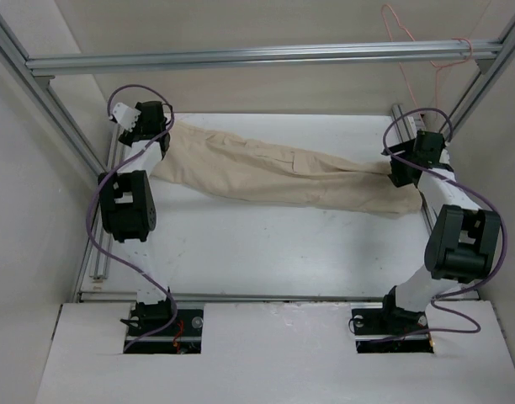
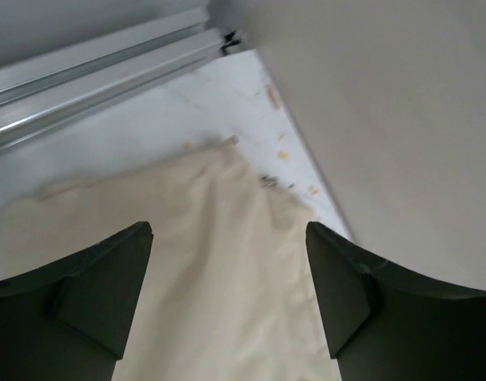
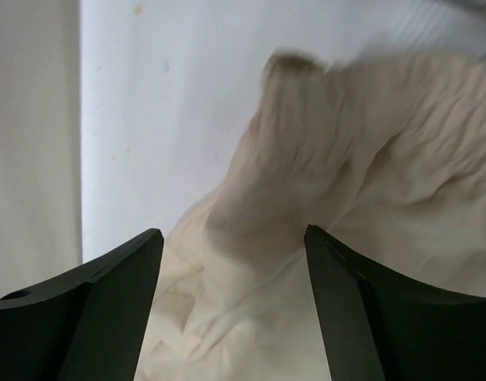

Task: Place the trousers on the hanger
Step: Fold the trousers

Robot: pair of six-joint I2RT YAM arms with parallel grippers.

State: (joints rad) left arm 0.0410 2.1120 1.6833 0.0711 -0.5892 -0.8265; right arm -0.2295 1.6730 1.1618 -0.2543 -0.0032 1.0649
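I should use my left gripper to pull the leg ends' near corner (image 1: 161, 173) toward the front, level with the waist, because the trousers lie at a slant with their leg ends at the table's back edge (image 1: 183, 126).
The beige trousers (image 1: 283, 172) lie stretched across the back of the white table, waist at the left, leg ends at the right. My left gripper (image 1: 150, 126) is open over the waist end; the left wrist view shows the flat cloth (image 2: 227, 270) between its spread fingers (image 2: 108, 294). My right gripper (image 1: 402, 172) is open over the leg ends; the right wrist view shows bunched, wrinkled cloth (image 3: 306, 238) between its fingers (image 3: 346, 302). A thin pink clothes hanger (image 1: 417, 50) hangs from the top frame bar at the back right.
Aluminium frame bars (image 1: 266, 57) run across the back and down both sides. A rail (image 2: 92, 71) edges the table by the left gripper. The table's back-right edge meets a wall (image 2: 402, 119). Purple cables (image 1: 98, 219) loop along both arms.
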